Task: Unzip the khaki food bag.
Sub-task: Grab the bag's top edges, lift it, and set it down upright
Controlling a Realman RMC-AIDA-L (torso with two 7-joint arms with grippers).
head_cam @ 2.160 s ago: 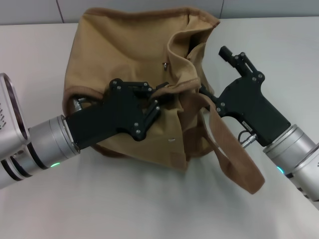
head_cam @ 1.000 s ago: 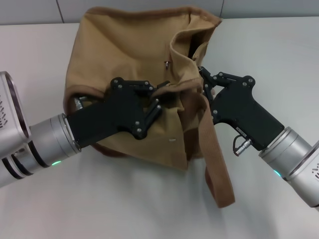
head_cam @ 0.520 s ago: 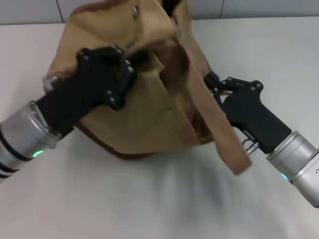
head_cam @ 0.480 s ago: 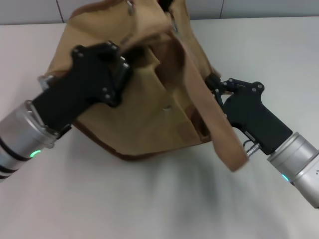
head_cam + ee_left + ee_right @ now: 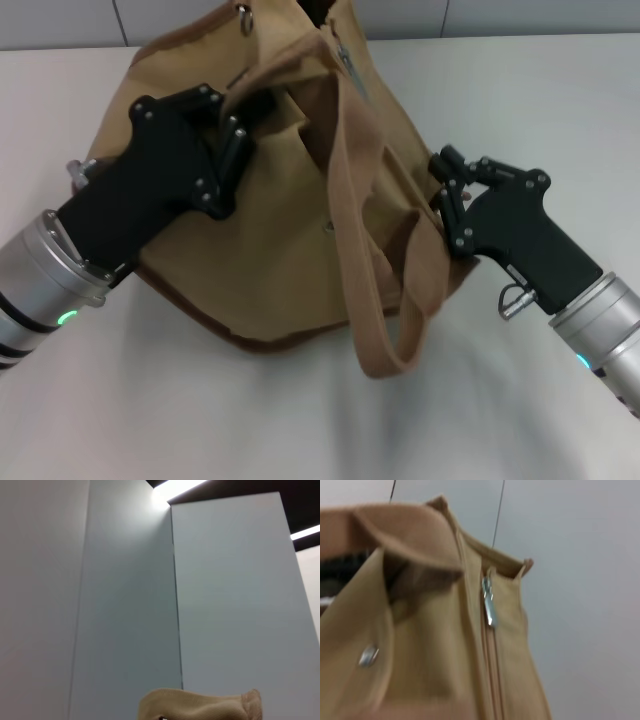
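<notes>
The zipper's silver pull (image 5: 351, 68) is well above my right gripper, which is closed on the bag's side (image 5: 428, 190). Next, the gripper opens and reaches up past the strap to the pull.
The khaki bag (image 5: 270, 230) stands tilted on the white table, its top raised toward the far edge. My left gripper (image 5: 228, 118) is shut on the bag's upper fabric by a strap handle and holds it up. My right gripper (image 5: 446, 203) is closed on the bag's right side. One wide strap (image 5: 372, 300) hangs in a loop over the front. In the right wrist view the zipper's silver pull (image 5: 489, 606) sits near the top of the zipper line, and a metal snap (image 5: 368, 656) shows on the pocket. The left wrist view shows only a tan corner of the bag (image 5: 200, 705).
The white table (image 5: 250, 420) runs in front of the bag and to its right. A grey panelled wall (image 5: 225, 605) stands behind. A metal ring (image 5: 242, 12) shows at the bag's top edge.
My left gripper has lifted the bag's top up and away, tilting the bag. The loose strap has swung from the right side into a loop over the front. My right gripper stays at the bag's right side.
</notes>
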